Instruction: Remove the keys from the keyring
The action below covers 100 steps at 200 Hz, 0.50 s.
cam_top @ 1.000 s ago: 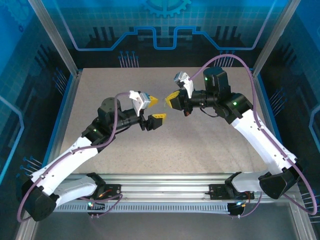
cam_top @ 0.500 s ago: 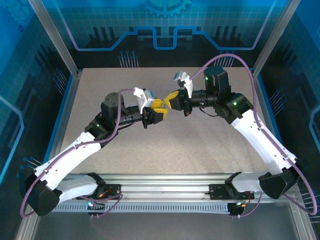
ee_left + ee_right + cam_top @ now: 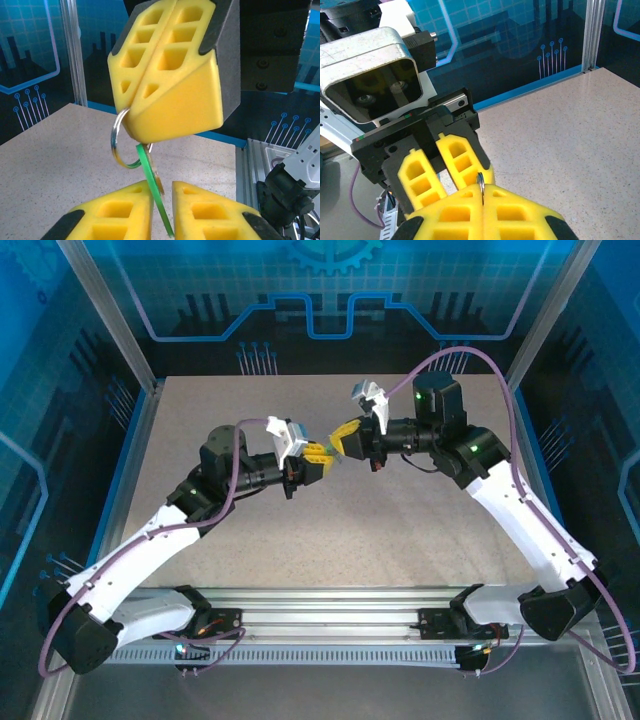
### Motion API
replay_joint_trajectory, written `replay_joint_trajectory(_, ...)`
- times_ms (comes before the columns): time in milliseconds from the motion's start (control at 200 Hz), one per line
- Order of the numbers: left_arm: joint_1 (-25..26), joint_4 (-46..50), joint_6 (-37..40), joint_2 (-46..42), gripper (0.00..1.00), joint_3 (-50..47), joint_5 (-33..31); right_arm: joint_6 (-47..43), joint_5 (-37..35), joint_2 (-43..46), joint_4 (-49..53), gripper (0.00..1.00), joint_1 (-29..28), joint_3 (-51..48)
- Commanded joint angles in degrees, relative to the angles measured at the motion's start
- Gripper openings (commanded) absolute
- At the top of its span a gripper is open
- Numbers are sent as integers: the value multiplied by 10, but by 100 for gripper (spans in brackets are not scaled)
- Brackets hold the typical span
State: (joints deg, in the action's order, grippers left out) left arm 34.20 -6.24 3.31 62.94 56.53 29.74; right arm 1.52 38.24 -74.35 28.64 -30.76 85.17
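Note:
My right gripper's fingertips cover part of the keyring (image 3: 116, 137). Next, my left gripper grips the green-headed key (image 3: 153, 189) while my right gripper opens and comes from another side.
Both grippers meet in mid-air over the middle of the table. My right gripper (image 3: 341, 443) (image 3: 482, 198) is shut on the silver keyring (image 3: 116, 143) (image 3: 481, 184), which sticks out of its yellow fingertips. A green-headed key (image 3: 153, 186) hangs from the ring, seen edge-on. It slants down across the narrow gap of my left gripper (image 3: 318, 455) (image 3: 163, 202), leaning on the left finger (image 3: 117, 212) above and reaching the right finger (image 3: 212, 212) below. The left jaws stand almost together around it.
The speckled table (image 3: 400, 530) lies well below both grippers. Aluminium posts and blue panels wall it in on three sides. A metal rail (image 3: 330, 602) with the arm bases runs along the near edge.
My left gripper has moved right to meet the right gripper, and its jaws have closed from wide open down onto the hanging key. The right gripper has stayed in place.

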Motion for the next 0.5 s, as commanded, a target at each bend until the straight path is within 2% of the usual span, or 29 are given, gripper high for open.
replay_joint_trajectory(0, 3, 12, 13, -15, 8, 3, 7, 10, 12, 13, -14, 1, 7, -4)
replay_joint_trajectory(60, 2, 16, 17, -16, 0, 4, 4, 12, 16, 15, -16, 1, 7, -4)
replay_joint_trajectory(285, 2, 48, 28, -22, 0, 15, -15, 18, 13, 20, -24, 3, 13, -16)
replay_joint_trajectory(325, 2, 64, 31, -19, 0, 25, -25, 21, 9, 22, -27, 8, 17, -19)
replay_joint_trajectory(400, 2, 109, 38, -13, 0, 47, -40, 46, -15, 32, -46, 28, 29, -37)
replay_joint_trajectory(455, 3, 138, 41, -6, 0, 64, -41, 74, -23, 42, -74, 36, 44, -60)
replay_joint_trajectory(495, 2, 149, 42, -2, 0, 71, -38, 95, -25, 52, -98, 39, 57, -78)
